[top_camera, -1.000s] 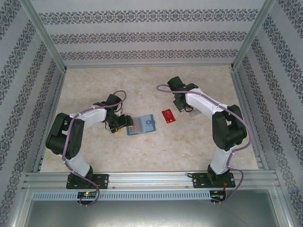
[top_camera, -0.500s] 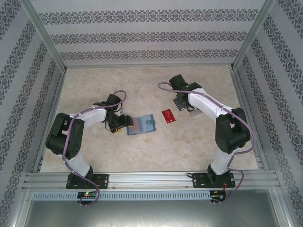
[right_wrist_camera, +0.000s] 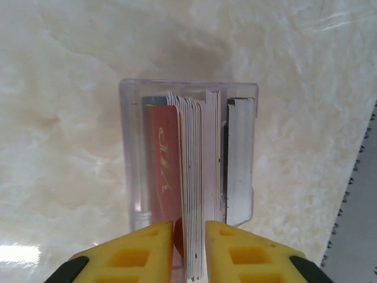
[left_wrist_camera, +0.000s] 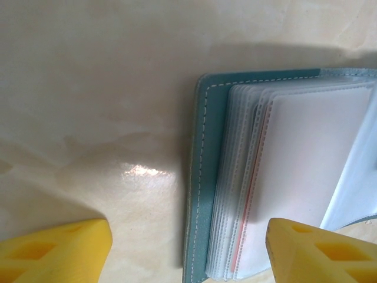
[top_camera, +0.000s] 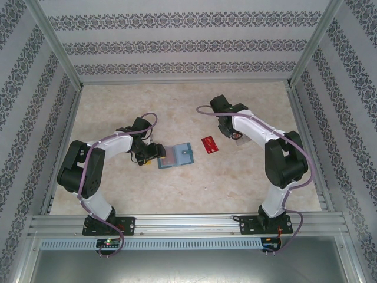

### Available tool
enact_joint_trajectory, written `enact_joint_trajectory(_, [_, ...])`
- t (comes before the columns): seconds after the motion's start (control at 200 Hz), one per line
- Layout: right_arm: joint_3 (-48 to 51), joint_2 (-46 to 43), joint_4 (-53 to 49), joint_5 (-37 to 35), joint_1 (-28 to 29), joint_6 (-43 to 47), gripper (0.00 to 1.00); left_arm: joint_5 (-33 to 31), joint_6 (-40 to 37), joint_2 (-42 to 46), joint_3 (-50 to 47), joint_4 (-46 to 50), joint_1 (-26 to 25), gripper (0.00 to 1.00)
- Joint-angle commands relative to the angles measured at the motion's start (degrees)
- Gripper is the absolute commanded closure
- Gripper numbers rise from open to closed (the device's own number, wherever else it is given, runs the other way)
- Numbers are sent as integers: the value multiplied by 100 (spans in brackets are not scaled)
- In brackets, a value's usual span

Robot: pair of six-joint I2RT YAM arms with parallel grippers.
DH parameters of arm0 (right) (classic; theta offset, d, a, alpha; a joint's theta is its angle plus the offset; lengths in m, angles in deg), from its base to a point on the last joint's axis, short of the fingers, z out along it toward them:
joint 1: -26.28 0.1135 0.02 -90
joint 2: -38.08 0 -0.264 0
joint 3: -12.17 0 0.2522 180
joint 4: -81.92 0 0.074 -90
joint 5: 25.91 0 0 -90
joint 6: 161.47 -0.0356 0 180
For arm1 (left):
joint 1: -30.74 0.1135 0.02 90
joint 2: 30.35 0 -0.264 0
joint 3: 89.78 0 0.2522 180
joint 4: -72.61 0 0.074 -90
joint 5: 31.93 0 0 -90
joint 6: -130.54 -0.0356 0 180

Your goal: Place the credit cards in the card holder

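A thick stack of credit cards (right_wrist_camera: 197,177) is between my right gripper's fingers, so my right gripper should open, separate the red card with pale print (right_wrist_camera: 165,156) and take just that one.
The card holder (top_camera: 177,155), teal with clear sleeves, lies open mid-table. Up close its teal cover (left_wrist_camera: 207,177) and sleeves (left_wrist_camera: 306,165) lie flat. My left gripper (top_camera: 154,154) (left_wrist_camera: 188,239) is open and low at the holder's left edge, one finger on bare table and the other over the sleeves. One red credit card (top_camera: 210,144) lies flat to the right of the holder. My right gripper (top_camera: 227,132) (right_wrist_camera: 188,239) is narrowly open, its fingers flanking a stack of credit cards (right_wrist_camera: 197,153) that stand on edge in a clear box (right_wrist_camera: 131,147).
A red card with pale print (right_wrist_camera: 162,159) stands at the left of the stack inside the box. The table is pale marble (top_camera: 177,194), walled by patterned panels and an aluminium frame (top_camera: 188,221). Bare surface stretches in front of the holder and behind both grippers.
The right arm swung slightly right and back, staying over the box, and its jaws have parted a little. The left arm and the card holder have not moved.
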Motion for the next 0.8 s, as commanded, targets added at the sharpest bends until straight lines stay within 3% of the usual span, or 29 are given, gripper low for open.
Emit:
enact_joint_trajectory(0.0, [10,44,-73,-494,60,29,77,376,-163,-478,-232,-80,-118,28])
enact_joint_trajectory(0.365, [28,85,-69,-566,60,39,75,410,-165,-604,-209,-129,-111,28])
enact_joint_trajectory(0.664, [19,58,-79,-351,91,99,100,407,-163,-631,-214,-142,-119,28])
enact_joint_trajectory(0.794, [14,50,-85,-343,113,121,100,412,-164,-631,-213,-142,-116,28])
